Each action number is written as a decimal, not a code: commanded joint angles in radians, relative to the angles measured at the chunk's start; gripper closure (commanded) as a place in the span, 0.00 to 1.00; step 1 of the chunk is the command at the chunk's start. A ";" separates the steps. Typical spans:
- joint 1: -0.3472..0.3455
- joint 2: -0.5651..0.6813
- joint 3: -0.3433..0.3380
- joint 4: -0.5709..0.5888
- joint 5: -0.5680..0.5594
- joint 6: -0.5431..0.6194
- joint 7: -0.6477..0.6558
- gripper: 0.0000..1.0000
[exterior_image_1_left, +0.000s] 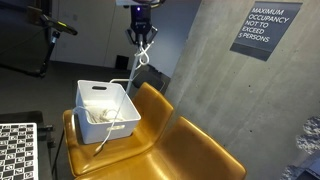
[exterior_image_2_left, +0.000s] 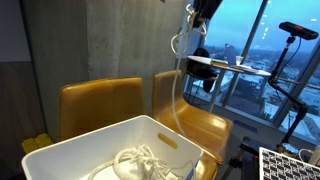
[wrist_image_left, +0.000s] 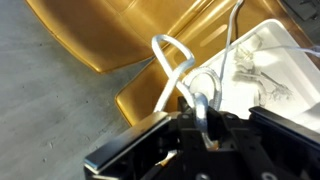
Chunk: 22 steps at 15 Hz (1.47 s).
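My gripper is holding the cable, and the cable's hanging end (exterior_image_1_left: 99, 151) hangs over the seat outside the bin. My gripper should swing back above the open bin (exterior_image_1_left: 103, 103) and let go of the cable inside.
My gripper (exterior_image_1_left: 141, 36) hangs high above the seats and is shut on a white cable (exterior_image_1_left: 142, 60). It also shows in an exterior view (exterior_image_2_left: 197, 18). The cable loops just below the fingers and trails down past the edge of a white plastic bin (exterior_image_1_left: 84, 92), in which a separate cord lies coiled (exterior_image_1_left: 101, 114). In the wrist view the fingers (wrist_image_left: 198, 112) pinch a loop of the cable (wrist_image_left: 170, 60), with the bin (wrist_image_left: 290, 45) below at the right. In an exterior view the cable (exterior_image_2_left: 178, 80) hangs down past the bin (exterior_image_2_left: 70, 148).
The bin rests on a mustard-yellow padded chair (exterior_image_1_left: 190, 140) with a second seat beside it (exterior_image_2_left: 210, 125). A grey concrete wall (exterior_image_1_left: 215, 70) carries an occupancy sign (exterior_image_1_left: 266, 30). A checkerboard (exterior_image_1_left: 15, 150) lies at the lower left. A window (exterior_image_2_left: 245, 40) is behind.
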 joint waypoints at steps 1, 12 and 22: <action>0.048 0.017 0.047 0.213 -0.001 -0.166 0.038 0.98; 0.145 0.204 0.107 0.722 -0.036 -0.471 0.070 0.98; 0.132 0.319 0.103 0.623 -0.015 -0.436 0.077 0.98</action>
